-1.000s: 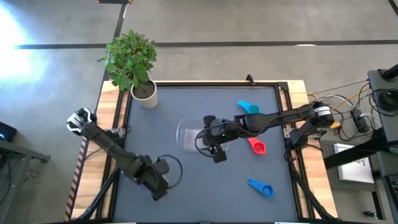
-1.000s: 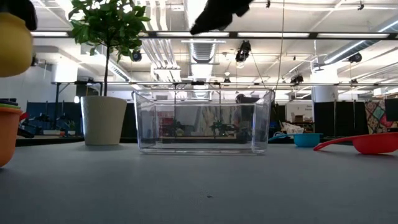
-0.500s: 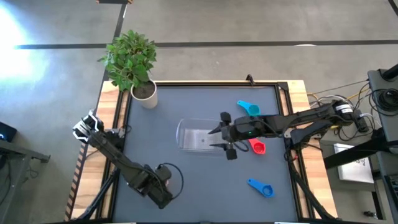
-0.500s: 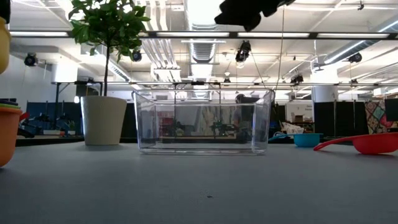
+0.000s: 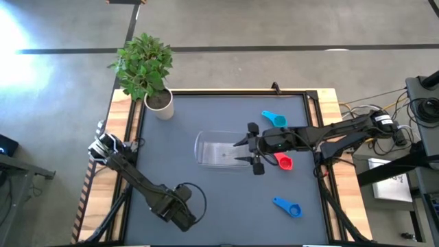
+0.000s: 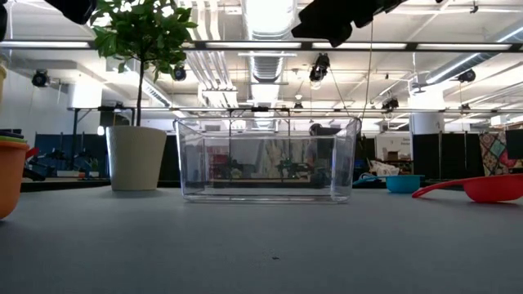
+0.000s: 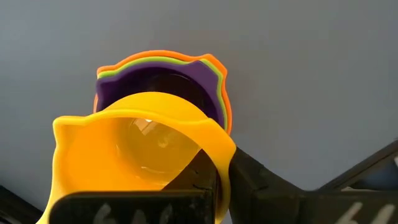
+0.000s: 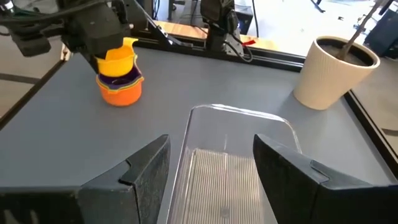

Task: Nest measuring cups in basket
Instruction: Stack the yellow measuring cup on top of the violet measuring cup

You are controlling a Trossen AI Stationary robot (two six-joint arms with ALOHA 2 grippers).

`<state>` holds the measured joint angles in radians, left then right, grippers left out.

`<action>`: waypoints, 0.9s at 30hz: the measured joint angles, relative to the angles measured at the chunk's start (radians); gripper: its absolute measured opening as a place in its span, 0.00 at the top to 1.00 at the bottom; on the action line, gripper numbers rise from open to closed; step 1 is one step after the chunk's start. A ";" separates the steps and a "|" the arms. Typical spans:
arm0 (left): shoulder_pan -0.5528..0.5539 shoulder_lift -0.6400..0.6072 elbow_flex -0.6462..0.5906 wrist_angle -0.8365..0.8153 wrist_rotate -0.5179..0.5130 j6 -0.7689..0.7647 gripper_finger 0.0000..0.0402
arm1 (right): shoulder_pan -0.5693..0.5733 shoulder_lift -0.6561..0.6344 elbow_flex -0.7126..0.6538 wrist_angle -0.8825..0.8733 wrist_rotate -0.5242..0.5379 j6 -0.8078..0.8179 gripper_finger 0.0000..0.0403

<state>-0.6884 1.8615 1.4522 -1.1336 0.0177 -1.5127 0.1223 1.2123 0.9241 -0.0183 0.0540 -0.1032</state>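
The yellow cup leans in the purple cup's opening (image 7: 169, 84), so next I open my left gripper, close its fingers and push the yellow cup down (image 7: 144, 146) into the stack.
My left gripper (image 5: 182, 214) is near the table's near edge, shut on the yellow cup (image 7: 140, 155). Right below it stands a nested stack (image 8: 119, 87) of orange, green and purple cups, seen at the low view's left edge as stack (image 6: 8, 175). My right gripper (image 5: 240, 151) hovers open above the right end of the clear basket (image 5: 219, 149), which looks empty in the right wrist view, basket (image 8: 233, 162). The light blue cup (image 5: 274, 118), the red cup (image 5: 283, 162) and the dark blue cup (image 5: 288, 206) lie on the mat to the right. My left gripper (image 7: 199, 186) holds the yellow cup by its wall on the wrist side (image 7: 217, 180); the gripper's own body hides the exact place. It comes from above, pointing down. The cup is mouth up, its bottom (image 8: 118, 70) at the purple cup's mouth; whether they touch I cannot tell.
A white pot with a green plant (image 5: 159, 103) stands at the table's far left corner. Black rails (image 5: 130, 137) frame the dark mat. The mat between the basket and the stack is bare.
My left gripper has carried the yellow cup toward the near edge and a little right, onto the spot over the stack; in the low view the cup has slid out past the left edge. My right gripper has drawn back from over the basket's middle toward its right end.
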 joint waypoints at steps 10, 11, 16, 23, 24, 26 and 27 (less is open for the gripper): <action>0.002 0.014 -0.004 0.022 -0.005 0.036 0.95 | 0.000 -0.009 0.003 -0.007 0.000 -0.001 0.46; 0.002 0.016 -0.005 0.021 -0.006 0.040 0.93 | 0.000 -0.009 0.003 -0.007 0.000 -0.001 0.46; 0.001 0.019 -0.005 0.022 -0.007 0.053 0.79 | 0.000 -0.009 0.003 -0.007 0.000 -0.001 0.46; 0.002 0.019 -0.006 0.021 -0.010 0.089 0.57 | 0.000 -0.009 0.004 -0.006 0.000 0.007 0.46; 0.001 0.019 -0.006 0.021 -0.010 0.090 0.54 | 0.000 -0.009 0.004 -0.006 0.000 0.010 0.46; 0.002 0.019 -0.006 0.021 -0.010 0.090 0.50 | 0.000 -0.009 0.004 -0.007 0.001 0.013 0.46; 0.002 0.019 -0.006 0.021 -0.010 0.090 0.48 | 0.000 -0.009 0.005 -0.007 0.001 0.015 0.46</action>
<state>-0.6865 1.8805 1.4460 -1.1130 0.0078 -1.4223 0.1223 1.2034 0.9291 -0.0250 0.0546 -0.0885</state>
